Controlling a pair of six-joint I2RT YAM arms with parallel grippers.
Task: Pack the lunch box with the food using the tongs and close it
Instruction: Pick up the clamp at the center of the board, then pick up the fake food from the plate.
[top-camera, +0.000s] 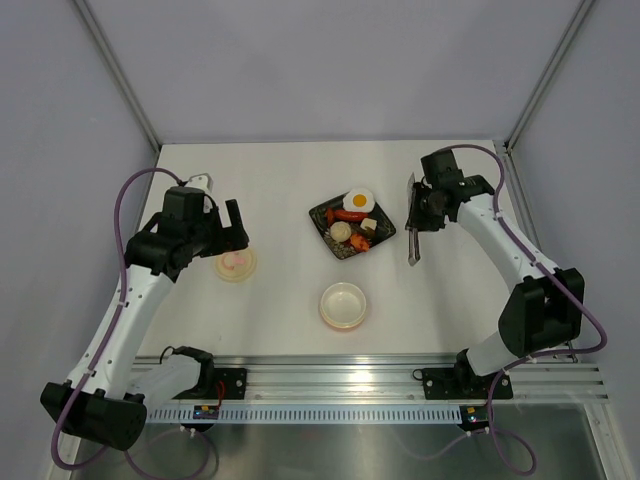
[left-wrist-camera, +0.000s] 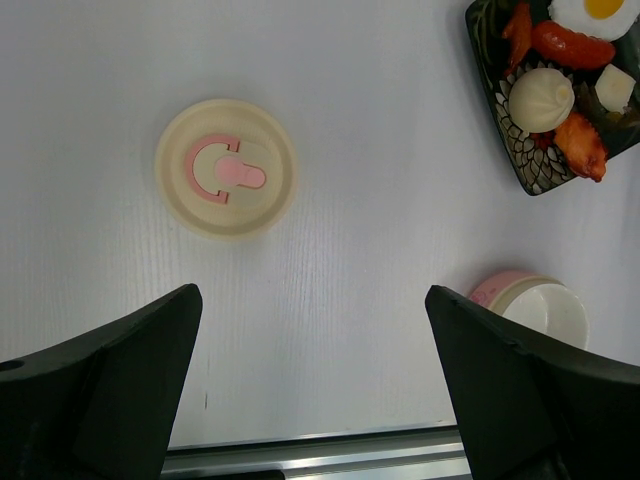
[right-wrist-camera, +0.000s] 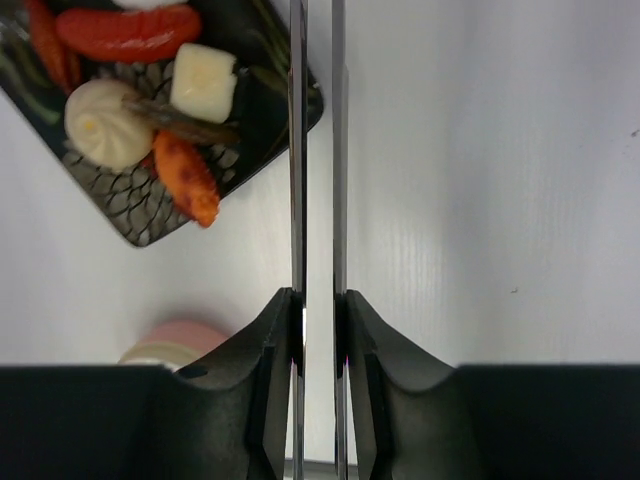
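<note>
The tongs' arms (top-camera: 413, 250) are almost closed next to the black tray, so my right gripper should ease its grip to open the tongs and move them over the fried egg (top-camera: 358, 201).
The thin metal tongs (top-camera: 412, 232) (right-wrist-camera: 297, 150) are held up above the table just right of the black tray, and my right gripper (top-camera: 421, 205) (right-wrist-camera: 318, 305) is shut on their two arms, squeezing them nearly parallel. The food sits on the tray: fried egg (top-camera: 358, 199), red sausage (right-wrist-camera: 128, 32), pale ball (right-wrist-camera: 105, 122), orange piece (right-wrist-camera: 187, 178) and pale cube (right-wrist-camera: 203, 82). The lunch box tub (top-camera: 343, 304) (left-wrist-camera: 545, 308) stands open and empty at the table's near middle. Its lid (top-camera: 236, 264) (left-wrist-camera: 226, 167) lies flat at the left. My left gripper (top-camera: 235, 225) (left-wrist-camera: 312, 330) hovers open above the table by the lid, holding nothing.
The black patterned tray (top-camera: 322, 215) (right-wrist-camera: 250, 110) sits at centre, between the two arms. A metal rail (top-camera: 380, 380) runs along the near table edge. Grey walls close in the back and both sides.
</note>
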